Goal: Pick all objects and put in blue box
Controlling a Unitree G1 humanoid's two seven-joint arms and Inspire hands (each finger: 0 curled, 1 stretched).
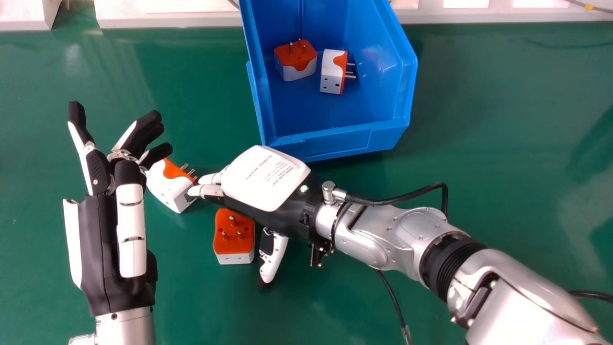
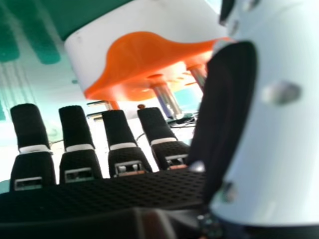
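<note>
The orange and white plug adapter (image 1: 233,235) should turn between the fingers and thumb when I close my right gripper, because its sides are at an angle to the thumb (image 1: 272,256).
My right hand (image 1: 266,179) is low over the table, fingers straight and open. Its fingertips are at a white-orange adapter (image 1: 167,191) on the left; whether they touch is unclear. A second adapter (image 1: 233,239), pins up, sits between that hand's fingers and its thumb. In the right hand view an adapter (image 2: 144,59) lies beyond the straight fingers of my right hand (image 2: 119,132), beside the thumb, not gripped. My left hand (image 1: 103,235) is open at the left, fingertips beside the left adapter. The blue box (image 1: 335,139) holds two adapters, one upright (image 1: 297,60) and one on its side (image 1: 332,72).
The box stands at the table's back centre, just behind my right hand. A white ledge (image 1: 167,18) runs along the back edge. A black cable (image 1: 407,199) loops beside my right wrist, and green table surface (image 1: 503,143) stretches to the right.
</note>
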